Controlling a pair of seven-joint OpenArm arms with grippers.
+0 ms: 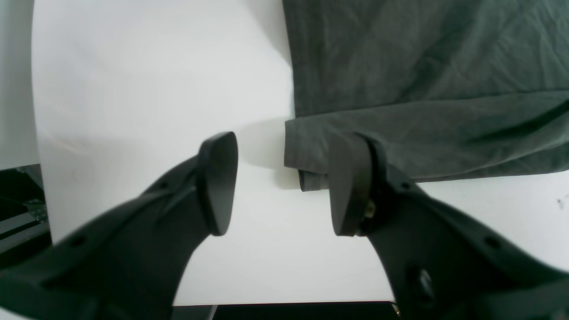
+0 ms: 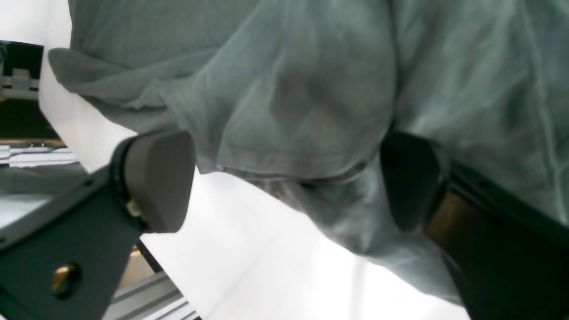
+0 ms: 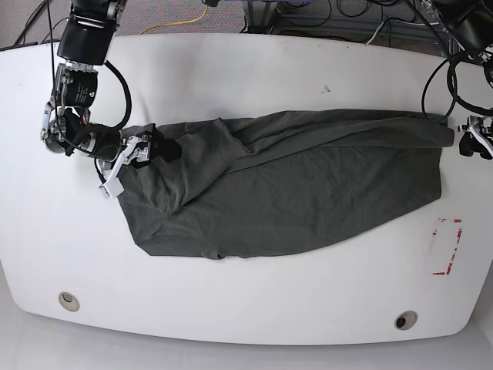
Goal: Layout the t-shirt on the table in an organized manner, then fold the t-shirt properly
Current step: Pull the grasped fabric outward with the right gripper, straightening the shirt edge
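Observation:
The t-shirt's folded flap (image 3: 183,171) is under my right gripper, which is too far in from the t-shirt's outer corner (image 3: 130,130). Next, I move my right gripper back out so that its fingers are on both sides of that corner.
The dark grey-green t-shirt (image 3: 293,185) lies spread and wrinkled across the middle of the white table (image 3: 246,77). My right gripper (image 3: 137,163) is at the shirt's left edge in the base view. In the right wrist view the right gripper (image 2: 284,182) stands wide open, and loose cloth (image 2: 289,111) lies between its fingers and beneath one finger (image 2: 409,182). My left gripper (image 3: 471,142) is at the shirt's far right corner. In the left wrist view the left gripper (image 1: 284,186) is open, with a folded hem corner (image 1: 306,151) lying against one finger (image 1: 351,186).
A red tape rectangle (image 3: 445,247) marks the table's right side. Two round grommet holes (image 3: 68,300) (image 3: 406,319) sit near the front edge. Cables (image 3: 362,19) run behind the table. The table's edge (image 1: 284,304) is just below the left gripper.

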